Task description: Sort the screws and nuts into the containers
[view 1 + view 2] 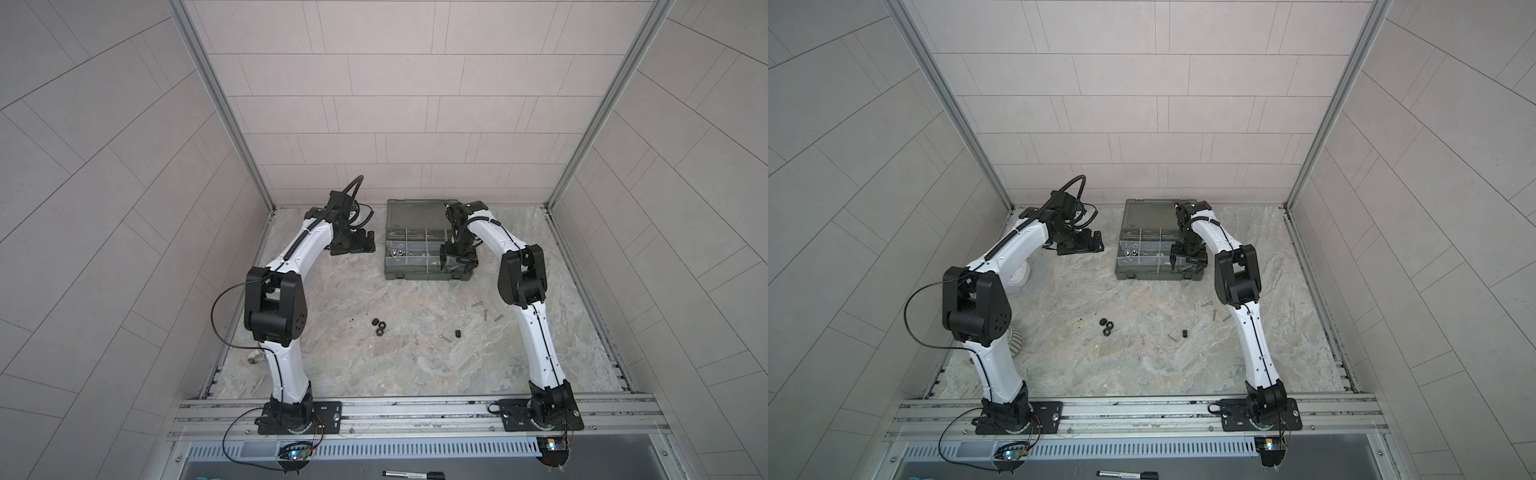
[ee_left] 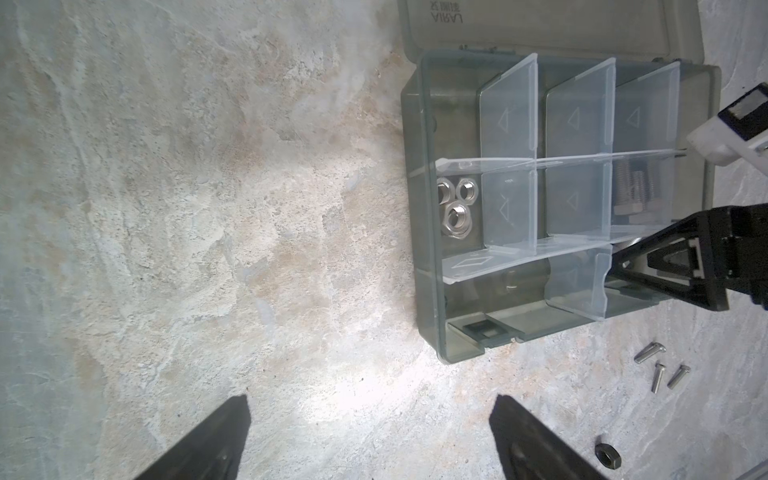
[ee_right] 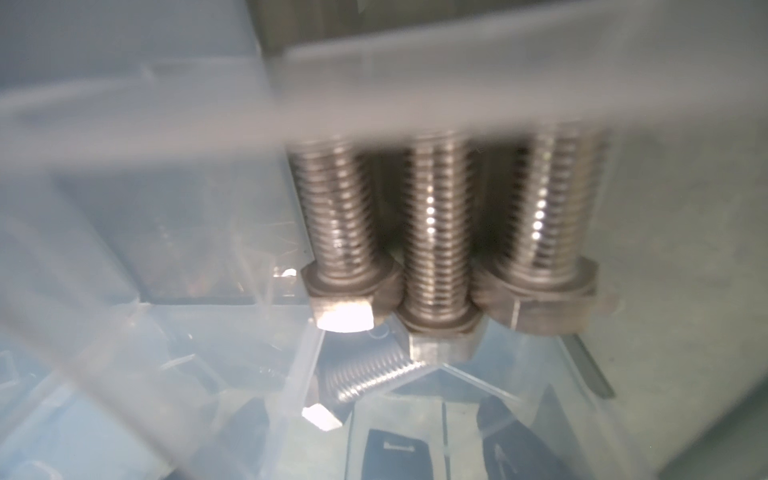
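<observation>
I should lift my right gripper clear and bring it down at the screw's head, because the loose thick screw lies lengthwise across my right gripper's opening by the clear divider.
The dark organizer case lies open, its containers split by clear dividers. My right gripper reaches down into its near right corner. The right wrist view shows three thick screws side by side in one compartment, and another thick screw lying loose between the spread fingers, so this gripper is open. Silver nuts sit in a left compartment. My left gripper hangs open over bare table left of the case. Thin screws and black nuts lie loose on the table.
A black marker pen lies on the front ledge. A white clock and a ribbed mug sit behind the left arm. The case lid lies flat toward the back wall. A lone black nut rests by a small screw.
</observation>
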You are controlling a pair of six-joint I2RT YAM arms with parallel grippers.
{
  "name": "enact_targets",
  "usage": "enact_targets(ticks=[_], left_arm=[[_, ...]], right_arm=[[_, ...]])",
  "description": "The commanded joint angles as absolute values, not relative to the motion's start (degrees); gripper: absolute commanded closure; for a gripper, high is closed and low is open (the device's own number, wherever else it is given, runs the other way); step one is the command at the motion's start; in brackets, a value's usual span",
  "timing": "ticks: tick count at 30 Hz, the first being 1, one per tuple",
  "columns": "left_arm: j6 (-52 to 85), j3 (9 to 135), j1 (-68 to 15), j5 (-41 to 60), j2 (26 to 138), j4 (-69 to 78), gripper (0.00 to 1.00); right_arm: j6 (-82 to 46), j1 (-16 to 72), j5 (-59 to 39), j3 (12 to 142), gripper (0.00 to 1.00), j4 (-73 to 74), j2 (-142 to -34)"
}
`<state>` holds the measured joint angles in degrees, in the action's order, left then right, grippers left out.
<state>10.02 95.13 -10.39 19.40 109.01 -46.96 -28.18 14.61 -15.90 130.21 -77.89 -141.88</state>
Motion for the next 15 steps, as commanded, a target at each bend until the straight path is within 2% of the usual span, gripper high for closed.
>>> enact_targets(ticks=[1,4,8,15], left_arm=[[9.99,94.84,-8.94,20.56,109.51,-47.42,0.03],[10.54,94.57,-8.19,21.31,109.25,-46.92,0.03],[10.59,94.22,-7.89,21.53,109.13,-46.85,0.03],[10.55,94.22,-7.90,21.45,108.92,-46.72,0.03]], right_arm=[[-25.22,14.47,-9.71,132.63,0.19,-84.13,-148.00],[-21.96,14.94,-6.02,138.03,0.20,-87.87,-150.73],[-18.62,15.68,-4.40,138.81,0.20,-88.07,-151.00],[-16.76,17.10,-8.57,136.09,0.25,-83.54,-151.11]])
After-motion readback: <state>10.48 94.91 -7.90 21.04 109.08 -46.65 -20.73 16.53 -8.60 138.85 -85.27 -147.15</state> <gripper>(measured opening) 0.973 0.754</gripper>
